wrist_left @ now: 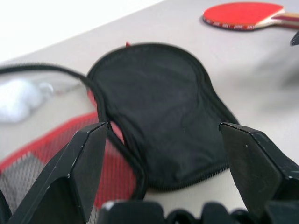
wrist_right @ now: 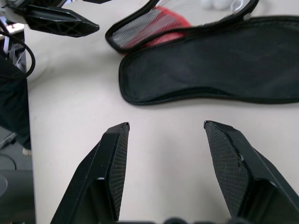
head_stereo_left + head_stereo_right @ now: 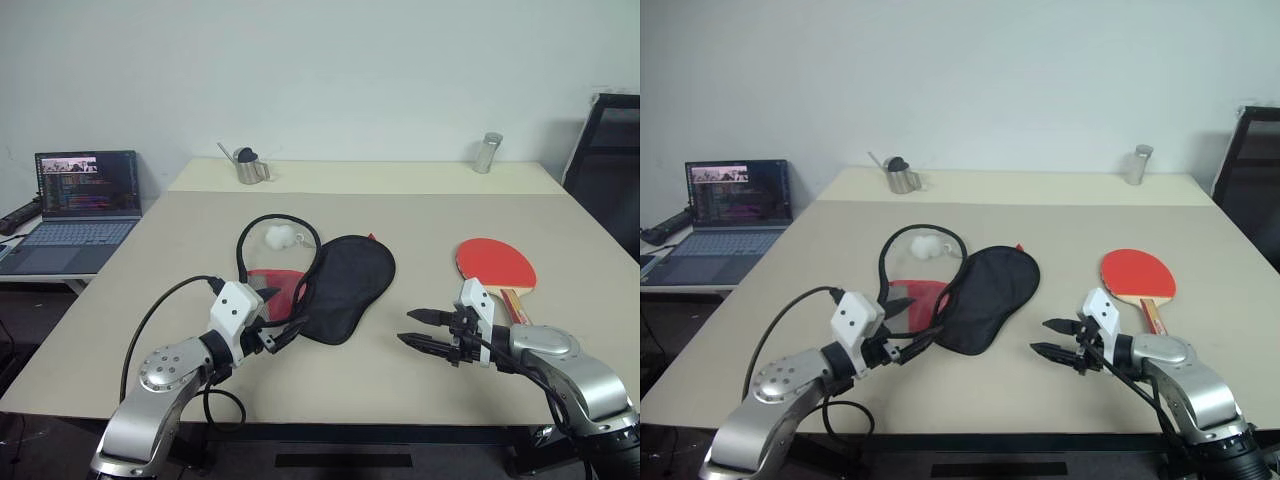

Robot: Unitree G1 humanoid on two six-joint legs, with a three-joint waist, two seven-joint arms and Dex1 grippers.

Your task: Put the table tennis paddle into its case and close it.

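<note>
The black flap [image 3: 348,288] gets narrower toward me, just like the table tennis paddle [image 3: 498,268]. I expect the table tennis paddle to fit inside the flap's rim, handle and all, when I lower it.
The case [image 3: 345,285] lies unzipped mid-table, its black flap folded to the right and its red mesh-lined half [image 3: 275,283] to the left. A white pom-pom [image 3: 280,237] rests inside the black rim of its left half. The table tennis paddle [image 3: 495,262] lies red face up at the right, its striped handle pointing toward me. My left gripper [image 3: 283,315] hovers open at the case's narrow near end, with nothing between its fingers [image 1: 88,154]. My right gripper [image 3: 418,330] is open and empty over bare table, between the case and the paddle's handle, pointing left toward the case [image 2: 210,70].
An open laptop [image 3: 85,200] sits on a side desk at the left. A metal cup [image 3: 250,165] and a metal canister [image 3: 487,152] stand at the table's far edge. A black chair [image 3: 610,160] is at the right.
</note>
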